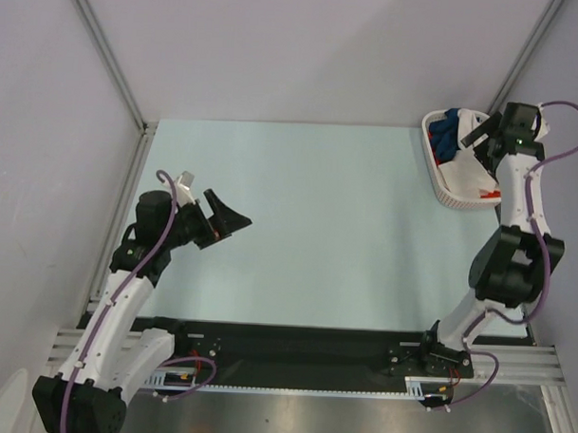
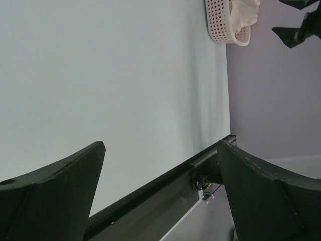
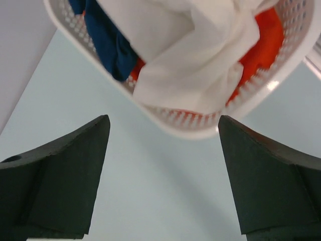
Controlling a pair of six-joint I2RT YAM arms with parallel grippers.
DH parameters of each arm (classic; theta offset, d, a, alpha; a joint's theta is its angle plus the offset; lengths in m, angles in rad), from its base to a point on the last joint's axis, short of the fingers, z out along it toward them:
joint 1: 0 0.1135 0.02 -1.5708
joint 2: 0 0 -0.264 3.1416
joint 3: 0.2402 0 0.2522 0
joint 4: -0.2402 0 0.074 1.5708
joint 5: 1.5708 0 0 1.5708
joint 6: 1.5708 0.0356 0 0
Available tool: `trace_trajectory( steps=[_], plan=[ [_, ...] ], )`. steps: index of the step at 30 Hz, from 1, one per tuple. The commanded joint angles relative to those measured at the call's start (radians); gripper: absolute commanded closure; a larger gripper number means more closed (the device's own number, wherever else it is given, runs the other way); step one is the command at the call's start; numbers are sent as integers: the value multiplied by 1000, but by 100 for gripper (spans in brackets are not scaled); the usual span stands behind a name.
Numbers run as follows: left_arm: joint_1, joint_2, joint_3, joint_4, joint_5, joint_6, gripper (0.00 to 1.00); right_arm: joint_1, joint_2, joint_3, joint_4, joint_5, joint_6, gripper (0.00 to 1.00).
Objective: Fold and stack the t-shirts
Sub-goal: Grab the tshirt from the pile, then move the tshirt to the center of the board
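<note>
I expect the white t-shirt to come out limp and alone when I pick it up, because the white t-shirt's loose folds (image 1: 466,174) lie over the orange t-shirt (image 1: 490,194).
The t-shirts lie bunched in a white lattice basket (image 1: 440,187) at the table's far right. A white t-shirt (image 3: 195,55) is on top, with a dark blue t-shirt (image 3: 105,35) to its left and an orange t-shirt (image 3: 261,45) underneath. In the top view the blue t-shirt (image 1: 451,130) and the white t-shirt (image 1: 461,171) also show. My right gripper (image 1: 476,136) hovers over the basket, and in its wrist view the right gripper (image 3: 164,118) is open and empty above the basket's rim (image 3: 200,131). My left gripper (image 1: 229,215) hangs open and empty above the table's left side.
In the left wrist view the left gripper (image 2: 160,144) points across the pale table (image 2: 110,75) toward the basket (image 2: 219,25) and the right arm's dark fingers (image 2: 298,27). Grey walls enclose the table, and a black rail (image 1: 303,345) runs along its near edge.
</note>
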Motion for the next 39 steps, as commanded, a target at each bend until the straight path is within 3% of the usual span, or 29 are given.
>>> trace_trajectory(
  steps=[1,5,7,11,15,18,19,22,26,30,32,39],
  plan=[
    [2,25,80,5,30,88,0,-41,166,232,-12,41,-86,8],
    [5,68,186,-84,-39,207,5,-57,400,484,-134,87,-104,22],
    [5,89,227,-122,-70,243,7,-64,444,527,-155,108,-71,30],
    [5,113,263,-150,-75,283,18,-66,545,587,-173,124,-25,35],
    [5,128,306,-163,-82,320,22,-61,602,627,-198,159,5,41],
    [5,125,316,-182,-96,342,23,-58,621,609,-164,136,-15,53],
    [5,125,320,-188,-104,352,23,-58,624,619,-158,140,-23,74],
    [5,122,344,-197,-113,369,24,-57,621,693,-162,154,-47,99],
    [5,108,343,-185,-113,360,27,-48,558,867,-143,156,-104,100],
    [5,79,344,-179,-102,343,28,-29,383,828,44,101,-143,100],
    [5,59,349,-179,-96,325,30,-8,285,822,170,36,-143,100],
    [5,-13,381,-255,-23,273,38,107,66,954,365,-212,-87,100]
  ],
)
